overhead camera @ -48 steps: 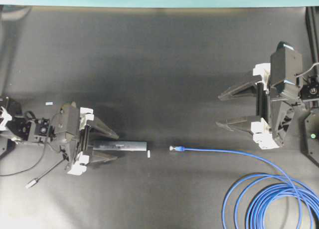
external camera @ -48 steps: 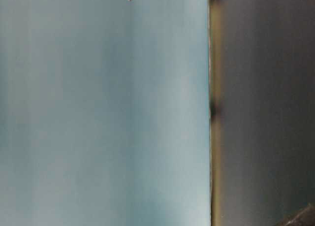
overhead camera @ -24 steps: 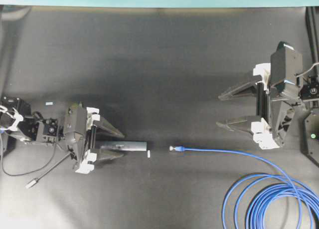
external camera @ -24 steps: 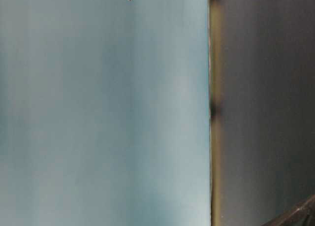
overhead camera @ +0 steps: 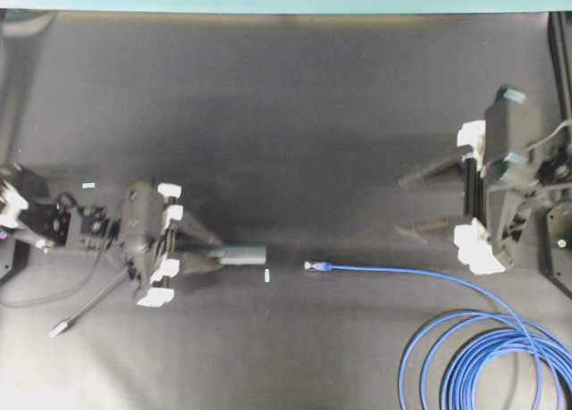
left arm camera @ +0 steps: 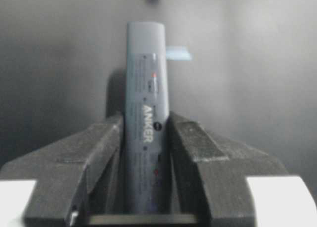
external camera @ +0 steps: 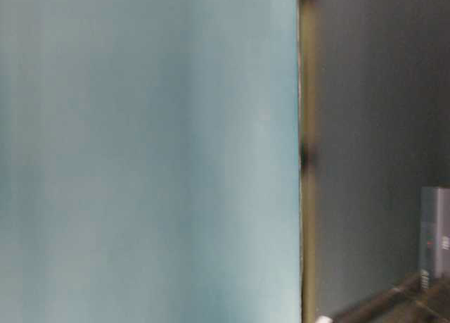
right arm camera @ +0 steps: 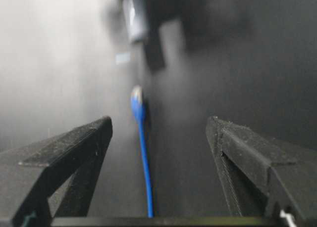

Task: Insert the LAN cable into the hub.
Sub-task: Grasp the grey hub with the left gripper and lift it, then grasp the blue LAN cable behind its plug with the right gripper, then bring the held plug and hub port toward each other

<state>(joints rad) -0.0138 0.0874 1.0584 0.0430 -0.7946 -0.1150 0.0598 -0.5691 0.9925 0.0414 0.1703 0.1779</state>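
I am going to carry the plug to the hub. The LAN cable's straight run point(overhead camera: 384, 269) should follow while the cable's coil hardly moves, because a slack curve point(overhead camera: 488, 294) joins them.
The hub point(overhead camera: 243, 254) is a slim dark grey bar held just above the table, left of its middle. My left gripper point(overhead camera: 213, 251) is shut on its rear half; in the left wrist view both fingers press the sides of the hub point(left arm camera: 146, 88). The LAN cable's plug point(overhead camera: 310, 266) lies just right of the hub's free end, pointing at it, and its blue coil point(overhead camera: 500, 365) fills the bottom right. My right gripper point(overhead camera: 418, 200) hangs open above the straight run of the LAN cable point(right arm camera: 143, 158), apart from it, with the plug point(right arm camera: 136, 96) ahead of the fingers.
The hub's thin grey tail cable ends in a small silver plug point(overhead camera: 58, 329) at the lower left. A small white mark point(overhead camera: 266, 275) sits on the black mat between hub and LAN plug. A teal wall borders the table's far edge point(overhead camera: 286, 12).
The left jaws have closed from wide open onto the hub, and that gripper slid right along it. The right gripper has shifted slightly right and tilted, still open.
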